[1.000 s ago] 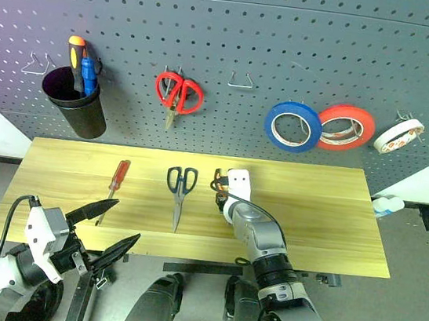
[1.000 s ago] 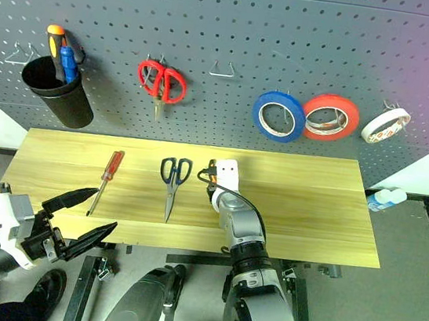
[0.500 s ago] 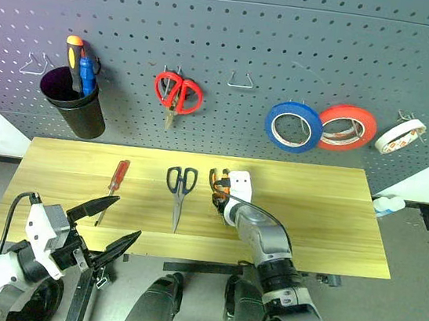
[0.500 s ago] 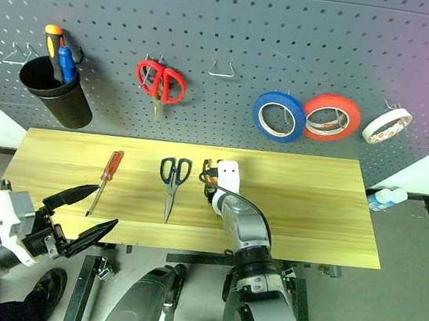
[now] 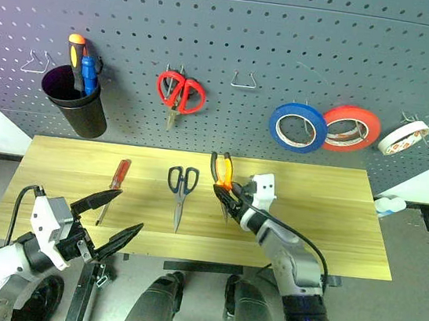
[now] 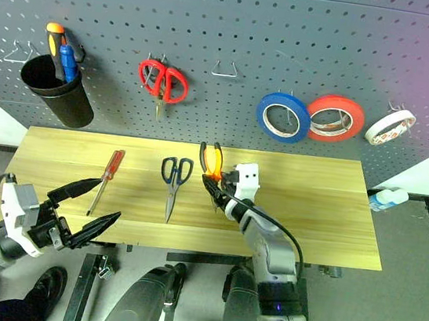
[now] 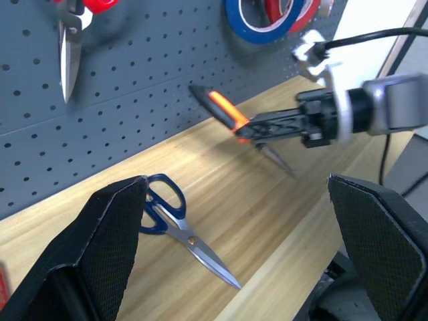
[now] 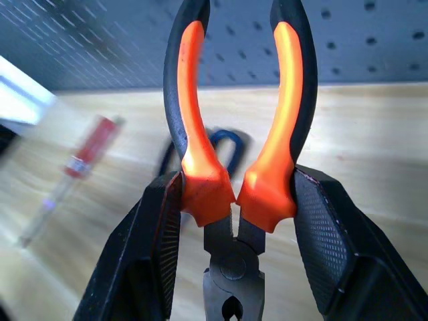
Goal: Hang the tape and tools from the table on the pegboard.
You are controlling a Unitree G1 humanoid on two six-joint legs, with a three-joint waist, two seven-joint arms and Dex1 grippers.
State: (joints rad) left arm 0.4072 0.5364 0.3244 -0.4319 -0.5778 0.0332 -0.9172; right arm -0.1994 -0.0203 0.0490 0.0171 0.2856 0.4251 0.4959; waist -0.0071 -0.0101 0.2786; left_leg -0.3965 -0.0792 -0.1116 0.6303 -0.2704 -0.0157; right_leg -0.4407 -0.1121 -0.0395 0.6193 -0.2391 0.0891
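Observation:
The dark-looped scissors (image 5: 181, 192) will hang in front of the red-looped scissors when I slip their loops over the hook's wire pegs (image 5: 176, 69), because the pegs stick out past the red-looped scissors.
My right gripper (image 5: 228, 196) is shut on the small pliers (image 5: 223, 170) and holds them above the middle of the table (image 5: 326, 215). Their orange-and-black handles (image 8: 194, 120) point toward the pegboard (image 5: 292, 52), clamped between the two black fingers (image 8: 157, 254). The red-handled screwdriver (image 5: 118, 175) and the dark-looped scissors (image 5: 180, 189) lie on the wood left of the pliers. On a pegboard hook at the right hangs the blue tape (image 5: 297, 128). My left gripper (image 5: 111, 222) stands open and empty at the table's front left edge.
On the pegboard hang a black cup with tools (image 5: 76, 103), red-looped scissors (image 5: 179, 92), a red-orange roll (image 5: 348, 129) and a white roll (image 5: 402, 138). An empty wire hook (image 5: 244, 80) sits above the pliers, another hook (image 5: 35, 66) at far left.
My right gripper has lifted the pliers off the table, drawn back a little and swung so the handles now rise toward the pegboard. The left gripper has stayed put.

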